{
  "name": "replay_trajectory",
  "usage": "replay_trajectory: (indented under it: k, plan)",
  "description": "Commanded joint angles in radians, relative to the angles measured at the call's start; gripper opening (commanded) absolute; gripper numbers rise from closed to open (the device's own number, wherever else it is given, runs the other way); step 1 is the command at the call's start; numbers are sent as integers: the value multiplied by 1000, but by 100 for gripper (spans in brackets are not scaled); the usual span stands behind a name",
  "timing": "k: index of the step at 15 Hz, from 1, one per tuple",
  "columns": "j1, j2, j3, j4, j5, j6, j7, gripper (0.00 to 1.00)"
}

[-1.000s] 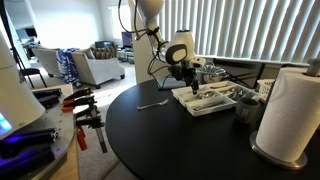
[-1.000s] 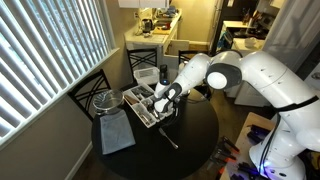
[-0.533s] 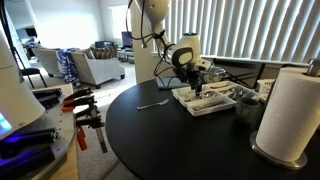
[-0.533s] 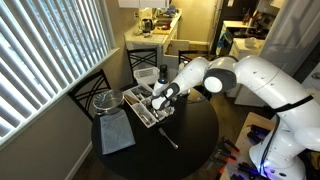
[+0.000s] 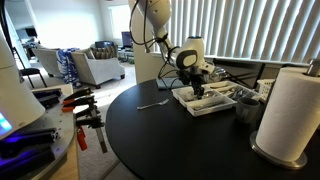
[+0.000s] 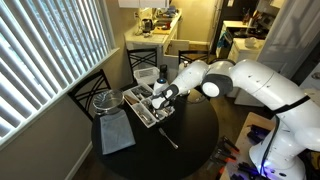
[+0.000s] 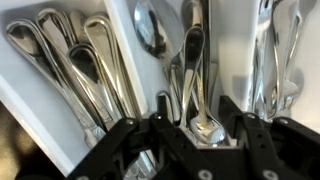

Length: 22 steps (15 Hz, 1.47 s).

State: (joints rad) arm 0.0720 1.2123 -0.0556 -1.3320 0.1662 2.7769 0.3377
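My gripper should close next on the spoon in the middle section, because its fingers are open and low in there, with the spoon's bowl between them. It needs no lift before that.
My gripper reaches down into a white cutlery tray and its two black fingers are part open around the bowl of a spoon, whose handle points away along the middle compartment. Several more spoons and forks lie in the compartments on either side. In both exterior views the gripper sits low over the tray on the round black table.
A loose utensil lies on the table beside the tray. A paper towel roll and a dark cup stand near the tray. A grey cloth and a lidded bowl sit towards the blinds. Clamps lie off the table's edge.
The arm has swung along over the tray and come down, so the gripper now sits lower inside the tray than a second ago.
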Motion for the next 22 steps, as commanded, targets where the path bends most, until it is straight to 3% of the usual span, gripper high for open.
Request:
replay_trajectory:
  k: [1, 2, 3, 5, 10, 13, 22]
  plan:
    - [20, 65, -13, 114, -6, -102, 28, 87]
    - [22, 80, -10, 140, -9, -127, 26, 85]
    - [23, 96, -11, 168, -12, -148, 26, 50]
    - [26, 122, -10, 216, -16, -188, 25, 52]
    - [25, 169, -9, 290, -19, -240, 27, 19]
    - [40, 128, -28, 238, -9, -200, 32, 3]
    - [151, -125, -185, -147, -2, 58, 137, 3]
